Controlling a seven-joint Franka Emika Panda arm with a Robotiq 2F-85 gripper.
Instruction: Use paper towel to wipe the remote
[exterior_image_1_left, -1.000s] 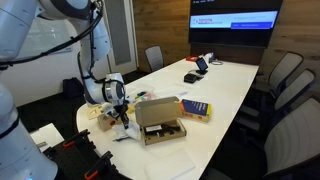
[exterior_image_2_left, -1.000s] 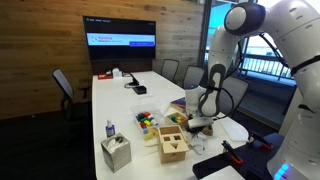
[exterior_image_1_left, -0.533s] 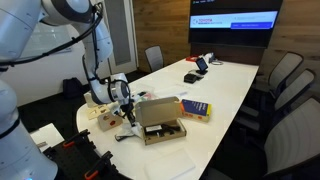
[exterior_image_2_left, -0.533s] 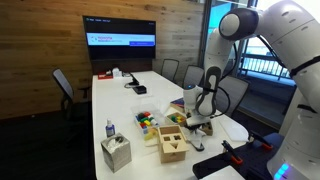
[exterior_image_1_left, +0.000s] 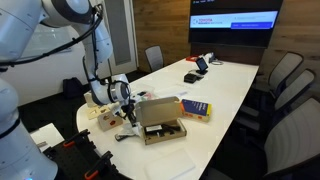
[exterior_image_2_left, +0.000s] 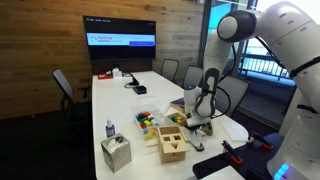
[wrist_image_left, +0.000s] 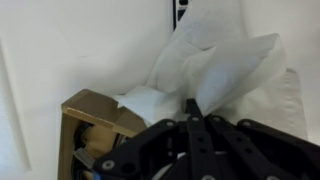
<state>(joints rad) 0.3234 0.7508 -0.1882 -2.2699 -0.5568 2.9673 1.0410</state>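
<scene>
The paper towel's edge touches the cardboard box's corner (wrist_image_left: 118, 102), so next my gripper pulls the towel back toward the remote's exposed strip (wrist_image_left: 180, 11), away from the box.
My gripper (wrist_image_left: 193, 105) is shut on the white crumpled paper towel (wrist_image_left: 215, 65), which fans out beyond the fingertips in the wrist view. The slim black remote (wrist_image_left: 179, 10) shows only as a short dark strip at the top edge; the towel covers the rest. In both exterior views the gripper (exterior_image_1_left: 127, 113) (exterior_image_2_left: 203, 113) points down, low over the near end of the white table (exterior_image_1_left: 225, 85), beside the open cardboard box (exterior_image_1_left: 160, 122). A bit of the paper towel (exterior_image_1_left: 123, 131) shows below the fingers.
The cardboard box (wrist_image_left: 95, 112) lies close to the right of the jaws. A blue book (exterior_image_1_left: 195, 108) lies past the box. A wooden box (exterior_image_2_left: 172, 142), coloured blocks (exterior_image_2_left: 147, 121) and a tissue box (exterior_image_2_left: 116, 153) stand on the table. Chairs surround it.
The gripper with the paper towel has shifted a little toward the cardboard box since a second ago. In the last half second it has barely moved.
</scene>
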